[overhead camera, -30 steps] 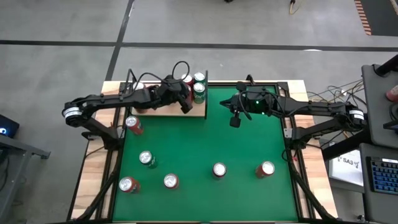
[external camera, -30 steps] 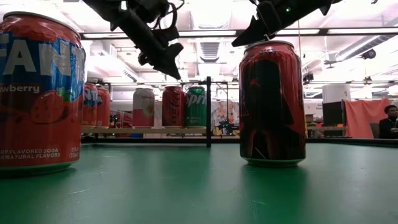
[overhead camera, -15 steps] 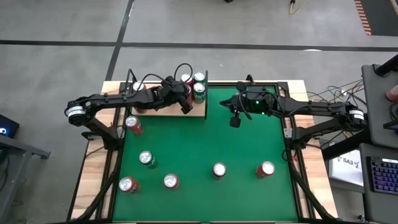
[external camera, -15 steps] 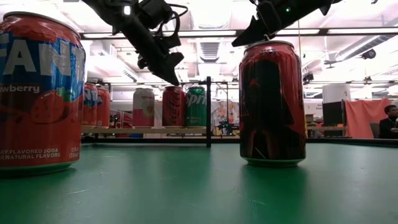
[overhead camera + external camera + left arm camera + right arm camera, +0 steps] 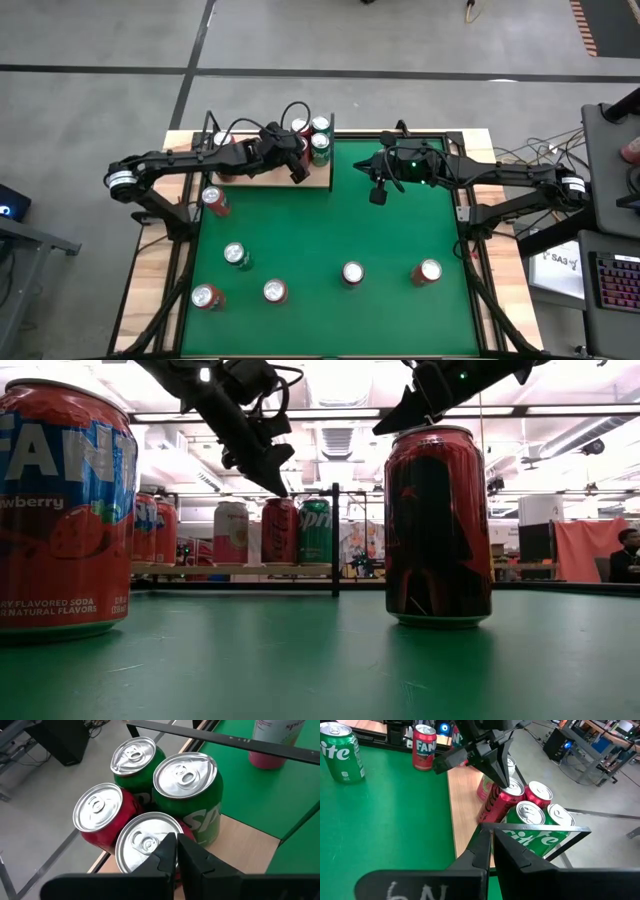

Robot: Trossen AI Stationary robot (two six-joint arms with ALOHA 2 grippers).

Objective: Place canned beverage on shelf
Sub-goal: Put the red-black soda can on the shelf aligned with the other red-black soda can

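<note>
The left gripper's closed fingers hang at the near red can's lid [image 5: 146,843], so the robot should pull back first and then bring the fingers in against the can's side [image 5: 279,536].
The shelf [image 5: 252,172], a pale wood panel with thin black rods, lies at the table's far left. Several beverage cans stand upright on its far right corner: two green ones [image 5: 189,795] and two red ones [image 5: 100,817]. My left gripper [image 5: 299,174] is shut, and its tips [image 5: 176,846] hang right at the lid of the nearest red can [image 5: 145,840]. My right gripper [image 5: 378,194] is shut and hangs empty over the green felt, to the right of the shelf. My left gripper's shut fingertips [image 5: 501,776] slant down from the table's left toward the lid of the near red can [image 5: 509,791]. In the low view a thin gap seems to remain. I cannot tell whether they touch it.
Several loose cans stand on the green felt: a red one [image 5: 215,200] by the shelf's near left corner, and others along the near side [image 5: 236,255], [image 5: 275,291], [image 5: 352,272], [image 5: 427,271]. A black upright rod [image 5: 335,540] marks the shelf's right end. A person [image 5: 628,555] sits far behind.
</note>
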